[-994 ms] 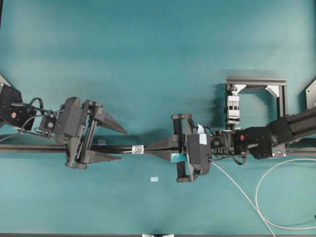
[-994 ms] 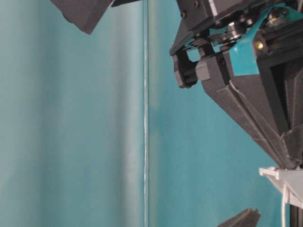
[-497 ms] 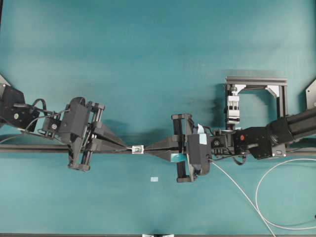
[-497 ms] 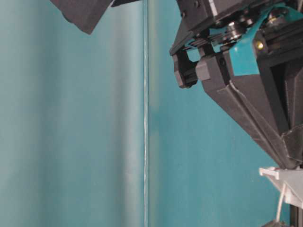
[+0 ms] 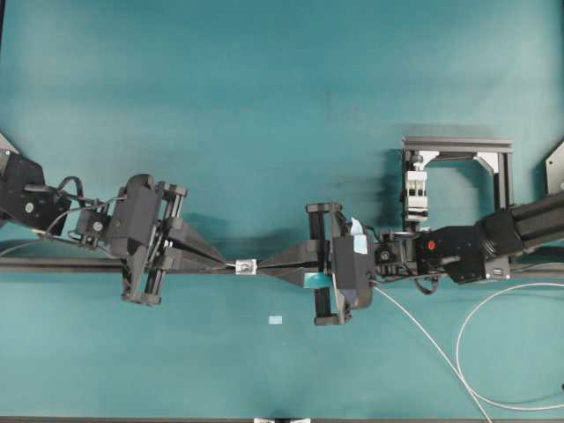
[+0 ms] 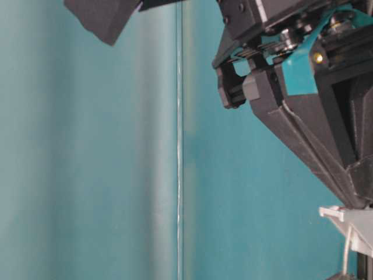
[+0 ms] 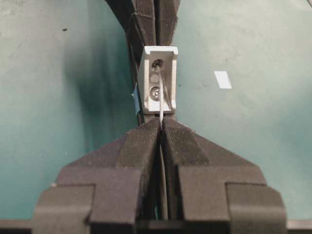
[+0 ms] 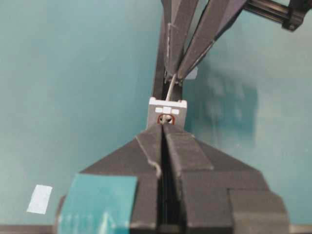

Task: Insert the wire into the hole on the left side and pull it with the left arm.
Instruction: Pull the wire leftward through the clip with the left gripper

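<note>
The robot's right gripper is still holding the wire tight at the block's hole point(image 8: 166, 118). It needs to let go first, before the left gripper pulls more of the wire point(image 8: 171, 89) through.
The tiny white block point(image 5: 246, 265) sits on the black rail between both grippers. In the left wrist view the thin pale wire point(image 7: 161, 100) comes out of the hole point(image 7: 157, 64) in the block point(image 7: 168, 80) and runs down into my left gripper point(image 7: 161, 123), which is shut on it just in front of the block. From the far side, my right gripper point(image 8: 163, 127) is shut with its tips against the hole point(image 8: 165, 118), the wire point(image 8: 171, 84) emerging beyond toward the left fingers point(image 8: 181, 44). Overhead, my left gripper point(image 5: 231, 263) and right gripper point(image 5: 263, 264) nearly meet at the block.
The long black rail point(image 5: 53, 264) crosses the table. The slack wire point(image 5: 423, 333) trails from the right gripper and loops at the lower right. An aluminium frame point(image 5: 458, 145) stands behind the right arm. A small pale tape rectangle point(image 5: 276, 320) lies near the front.
My left gripper moved right to the block and shut on the wire's tip; it has held still since. The right gripper stays shut and has stayed in place.
</note>
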You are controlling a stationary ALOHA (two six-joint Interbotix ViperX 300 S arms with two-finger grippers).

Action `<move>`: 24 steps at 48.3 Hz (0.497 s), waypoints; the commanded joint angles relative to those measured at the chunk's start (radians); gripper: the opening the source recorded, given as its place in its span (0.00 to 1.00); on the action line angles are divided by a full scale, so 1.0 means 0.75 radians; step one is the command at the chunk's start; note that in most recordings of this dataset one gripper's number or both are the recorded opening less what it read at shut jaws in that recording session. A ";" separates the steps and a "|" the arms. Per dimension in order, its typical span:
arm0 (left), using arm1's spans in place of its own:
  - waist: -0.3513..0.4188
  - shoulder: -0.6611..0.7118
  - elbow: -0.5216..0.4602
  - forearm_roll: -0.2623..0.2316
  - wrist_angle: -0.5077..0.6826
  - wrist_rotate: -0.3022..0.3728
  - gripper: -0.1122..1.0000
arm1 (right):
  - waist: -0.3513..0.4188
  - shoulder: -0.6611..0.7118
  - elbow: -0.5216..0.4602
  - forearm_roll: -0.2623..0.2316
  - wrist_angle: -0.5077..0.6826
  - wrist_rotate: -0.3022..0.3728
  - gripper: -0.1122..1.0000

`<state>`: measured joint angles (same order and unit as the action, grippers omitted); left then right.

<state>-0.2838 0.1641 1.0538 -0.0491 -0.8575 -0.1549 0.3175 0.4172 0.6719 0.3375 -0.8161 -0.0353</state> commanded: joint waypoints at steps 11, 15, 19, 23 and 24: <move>-0.018 -0.025 -0.014 0.002 -0.004 -0.002 0.01 | 0.002 -0.014 -0.031 -0.006 0.037 0.012 0.22; -0.025 -0.025 -0.014 0.002 -0.004 -0.002 0.01 | 0.002 -0.014 -0.031 -0.004 0.037 0.012 0.40; -0.033 -0.035 -0.008 0.002 -0.004 -0.002 0.01 | 0.002 -0.014 -0.033 -0.006 0.037 0.012 0.60; -0.043 -0.051 0.006 0.002 0.006 -0.002 0.01 | 0.002 -0.016 -0.033 -0.006 0.037 0.012 0.73; -0.045 -0.061 0.012 0.002 0.012 -0.002 0.01 | 0.002 -0.016 -0.033 -0.006 0.037 0.012 0.72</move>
<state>-0.3053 0.1580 1.0584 -0.0491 -0.8529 -0.1580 0.3252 0.4188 0.6596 0.3298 -0.7869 -0.0291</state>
